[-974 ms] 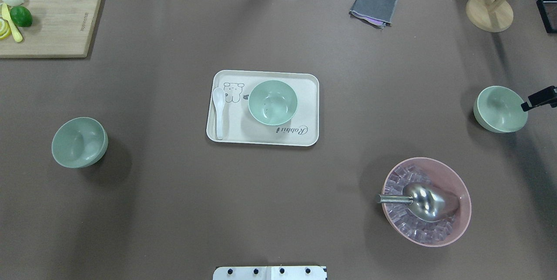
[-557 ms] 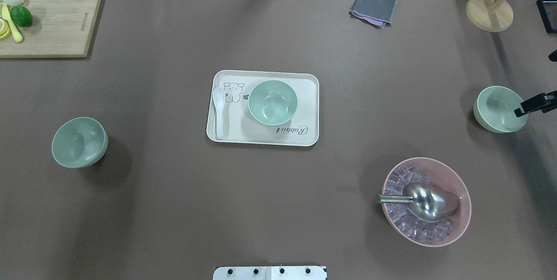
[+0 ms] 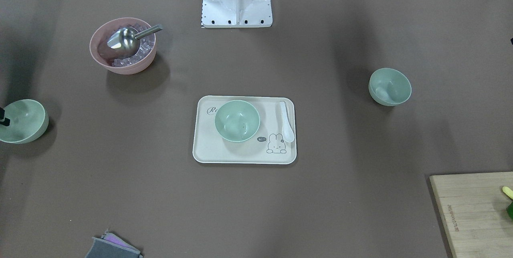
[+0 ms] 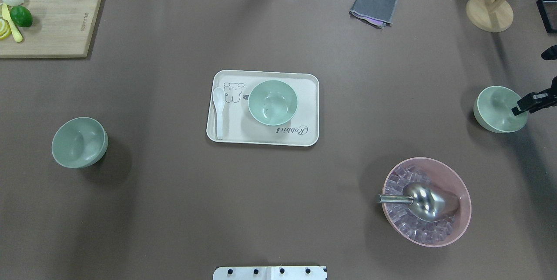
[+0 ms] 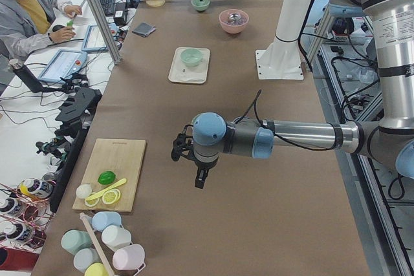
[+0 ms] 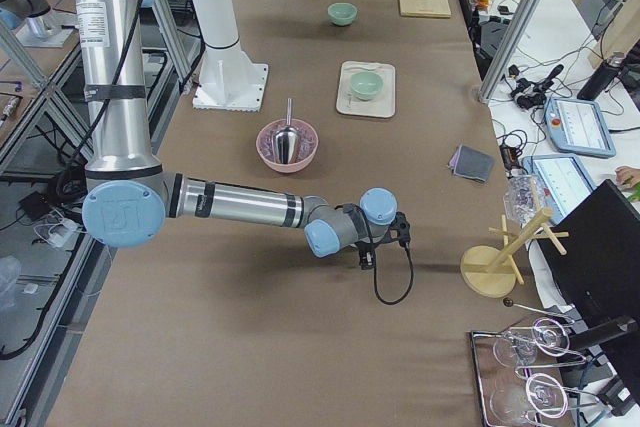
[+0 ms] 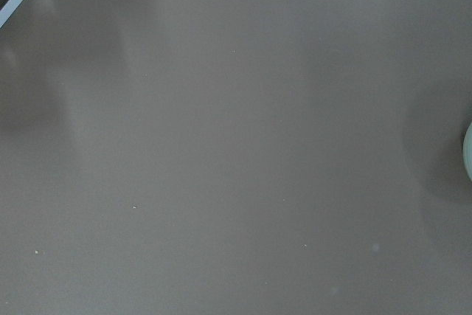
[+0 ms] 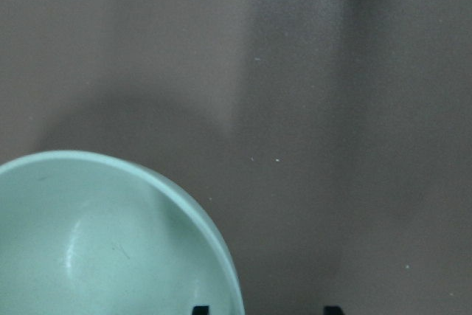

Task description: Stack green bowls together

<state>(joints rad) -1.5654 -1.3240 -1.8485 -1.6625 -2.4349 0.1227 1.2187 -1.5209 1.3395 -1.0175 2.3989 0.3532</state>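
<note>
The tray's bowl is empty and gets wider toward its rim. That means the bowl at my right gripper will fit deep inside the tray's bowl when I lower it.
Three pale green bowls stand apart. One is on the cream tray in the middle. One is at the left. One is at the right. My right gripper hangs over the right bowl's outer rim. In the right wrist view its two fingertips stand apart with the rim between them, so it is open. My left gripper shows only in the exterior left view, above bare table, and I cannot tell whether it is open or shut.
A pink ribbed bowl with ice cubes and a metal scoop stands at the front right. A white spoon lies on the tray. A cutting board, a grey cloth and a wooden stand sit along the far edge.
My right gripper has moved slightly inward and down over the right bowl's rim. The bowls have not moved.
</note>
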